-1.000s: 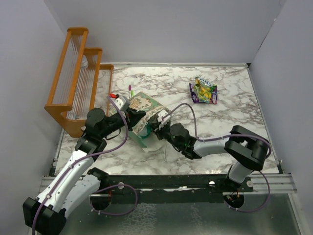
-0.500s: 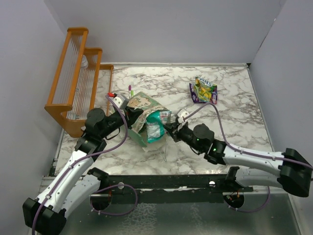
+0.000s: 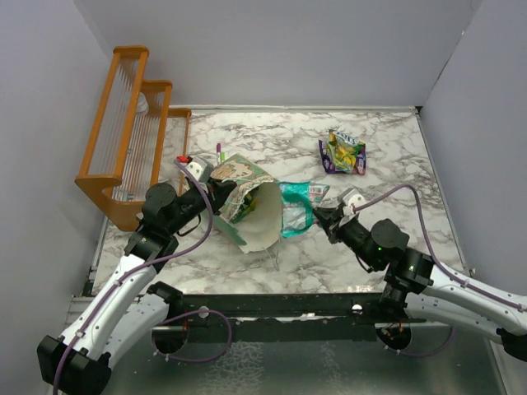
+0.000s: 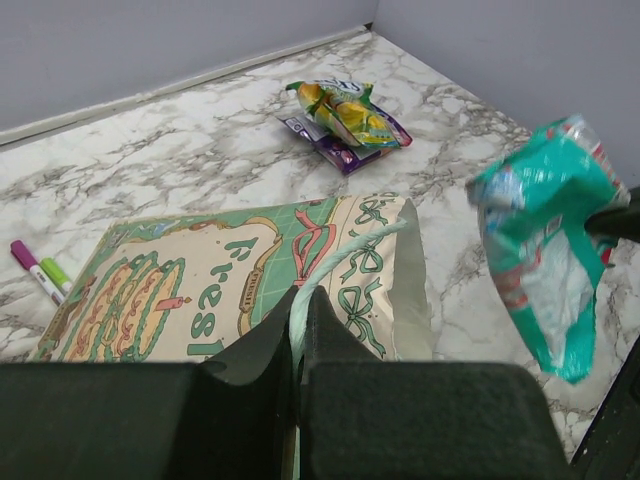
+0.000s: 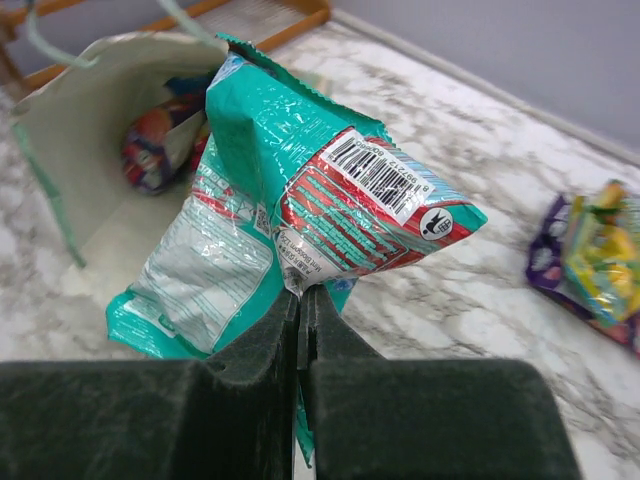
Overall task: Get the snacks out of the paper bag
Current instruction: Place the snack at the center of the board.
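My right gripper is holding the teal and red packet clear of the bag's opening, so it should keep going to the yellow-green and purple packets and let go of the teal and red packet there.
The mint-green paper bag lies on its side with its cream mouth facing right; it also shows in the left wrist view and the right wrist view. My left gripper is shut on the bag's cord handle. My right gripper is shut on a teal and red snack packet, held just outside the bag's mouth; the packet shows in the right wrist view. Another packet lies deep inside the bag. Yellow-green and purple packets lie on the table toward the back, just right of centre.
An orange wooden rack stands at the far left. Two thin markers with purple and green caps lie beside the bag's far end. Grey walls close in the marble table on three sides.
My right gripper has pulled back to the right out of the bag's mouth, drawing the teal packet out with it. My left gripper has kept its hold on the bag.
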